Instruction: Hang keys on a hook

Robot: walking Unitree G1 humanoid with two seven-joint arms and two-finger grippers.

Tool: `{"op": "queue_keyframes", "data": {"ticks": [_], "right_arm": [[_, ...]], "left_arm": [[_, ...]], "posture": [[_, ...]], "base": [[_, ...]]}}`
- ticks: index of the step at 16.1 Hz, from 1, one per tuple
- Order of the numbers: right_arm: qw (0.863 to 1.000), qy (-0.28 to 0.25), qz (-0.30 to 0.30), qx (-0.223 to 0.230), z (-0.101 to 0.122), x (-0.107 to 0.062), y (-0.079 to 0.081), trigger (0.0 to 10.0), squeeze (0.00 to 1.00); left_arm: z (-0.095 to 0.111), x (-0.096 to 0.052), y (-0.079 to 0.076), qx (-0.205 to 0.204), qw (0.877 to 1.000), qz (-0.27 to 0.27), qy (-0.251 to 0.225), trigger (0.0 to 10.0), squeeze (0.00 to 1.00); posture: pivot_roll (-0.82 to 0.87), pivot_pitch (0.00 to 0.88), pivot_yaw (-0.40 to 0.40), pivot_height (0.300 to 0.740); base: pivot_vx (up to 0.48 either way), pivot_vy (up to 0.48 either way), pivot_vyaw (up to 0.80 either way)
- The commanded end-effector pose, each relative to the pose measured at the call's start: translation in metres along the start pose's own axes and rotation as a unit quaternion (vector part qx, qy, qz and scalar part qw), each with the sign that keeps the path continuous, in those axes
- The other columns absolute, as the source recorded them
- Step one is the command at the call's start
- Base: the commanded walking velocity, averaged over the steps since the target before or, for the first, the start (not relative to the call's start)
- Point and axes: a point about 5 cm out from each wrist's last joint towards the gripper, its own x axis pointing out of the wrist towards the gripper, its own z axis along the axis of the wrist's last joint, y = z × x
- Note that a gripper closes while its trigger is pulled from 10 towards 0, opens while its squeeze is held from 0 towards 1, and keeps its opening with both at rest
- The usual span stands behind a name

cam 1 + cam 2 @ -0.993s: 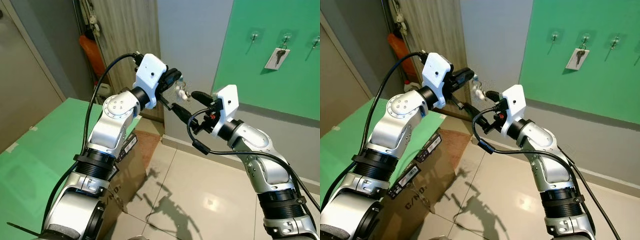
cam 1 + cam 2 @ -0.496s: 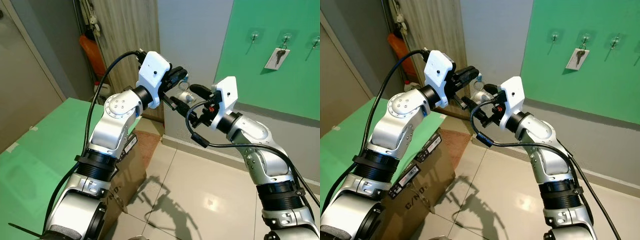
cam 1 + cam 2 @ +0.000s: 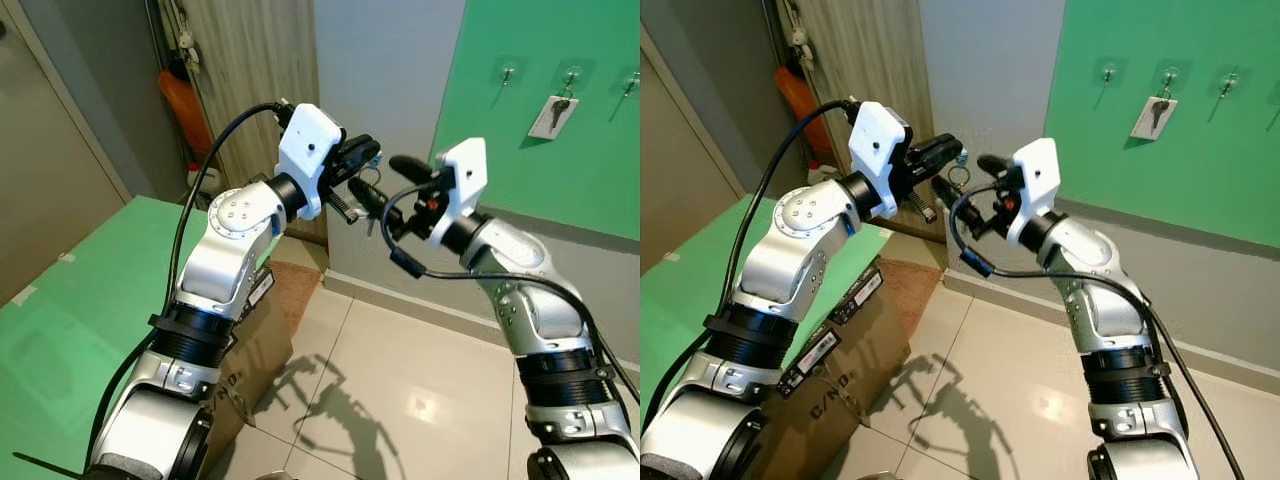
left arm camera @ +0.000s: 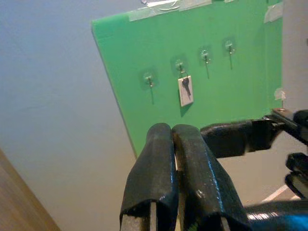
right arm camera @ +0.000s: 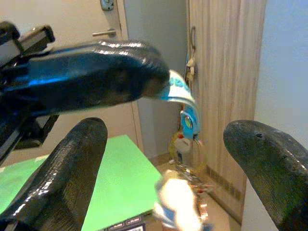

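The gold key ring (image 5: 187,151) keeps its round shape with the keys dangling (image 5: 192,180) under it, so its loop will stay open when I hang it on the hook.
My left gripper (image 3: 362,156) is raised in front of me and shut on a bunch of keys (image 5: 186,190), which hangs by a ring (image 3: 958,178) and a blue tag (image 5: 186,113) from its fingertips (image 4: 172,139). Facing it, my right gripper (image 3: 386,184) is open, one finger (image 5: 67,168) on each side of the dangling keys without touching them. On the green wall board (image 3: 590,150) at the right sits a row of hooks (image 3: 509,72). One hook (image 3: 573,74) carries a key on a white tag (image 3: 553,115); the hook beside it (image 4: 148,78) is bare.
A cardboard box (image 3: 255,340) stands on the tiled floor (image 3: 400,380) below my left arm. A green surface (image 3: 60,320) lies at the left. Behind are a wooden door (image 3: 250,60) and an orange object (image 3: 185,105).
My right gripper has lifted and drawn back a little to the right of the keys. The left gripper has barely moved and still holds them.
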Motion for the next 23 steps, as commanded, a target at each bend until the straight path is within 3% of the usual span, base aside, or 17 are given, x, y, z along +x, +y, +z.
{"op": "queue_keyframes", "data": {"ticks": [1,8,23], "right_arm": [[1.000,-0.005,-0.001,0.007,0.001,0.001,-0.002,10.0,0.00],[1.000,0.002,-0.004,0.021,-0.003,-0.001,-0.008,10.0,0.00],[0.999,-0.005,-0.001,0.033,0.001,-0.003,-0.015,10.0,0.00]], "left_arm": [[0.006,-0.003,0.001,0.004,1.000,-0.005,-0.012,0.0,0.00],[0.014,-0.005,0.000,-0.011,0.999,-0.025,-0.036,0.0,0.00],[0.020,-0.019,0.016,-0.007,0.997,-0.056,-0.049,0.0,0.00]], "posture": [[-0.05,0.000,0.105,0.740],[-0.05,0.000,0.100,0.740],[-0.05,0.000,0.093,0.740]], "base": [[0.000,0.000,0.00],[0.000,0.000,0.00],[0.000,0.000,0.00]]}}
